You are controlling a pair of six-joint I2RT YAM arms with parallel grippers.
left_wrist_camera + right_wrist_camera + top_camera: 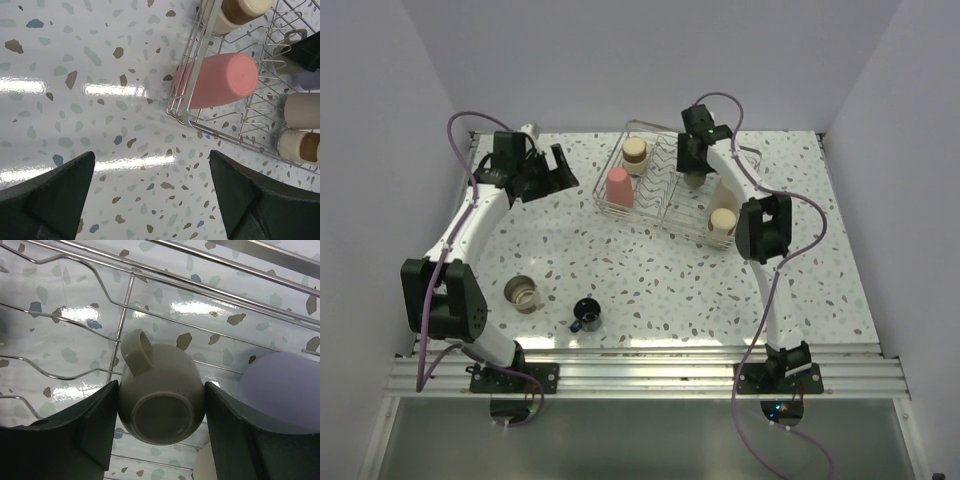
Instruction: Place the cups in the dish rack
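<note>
The small black mug point(587, 313) stands opening upward, far from my right gripper over the rack, so next my left gripper lifts and passes it to my right one.
The wire dish rack point(663, 195) stands at the back middle of the table. My right gripper point(695, 165) hangs over it, shut on a grey-beige handled cup point(160, 400) held bottom-up just above the rack wires point(125, 315). A lavender cup point(285, 390) lies right beside it. In the rack also sit a pink tumbler point(619, 187), a beige tumbler point(635, 152) and another beige cup point(723, 222). A grey-beige cup point(522, 292) and a small black mug point(587, 314) stand on the table at the front left. My left gripper point(545, 170) is open and empty, left of the rack.
The left wrist view shows the rack's corner point(200, 127) with the pink tumbler point(220, 80) standing upside down in it and speckled tabletop under the open left gripper point(151, 165). White walls enclose the table on three sides. A metal rail runs along the front edge.
</note>
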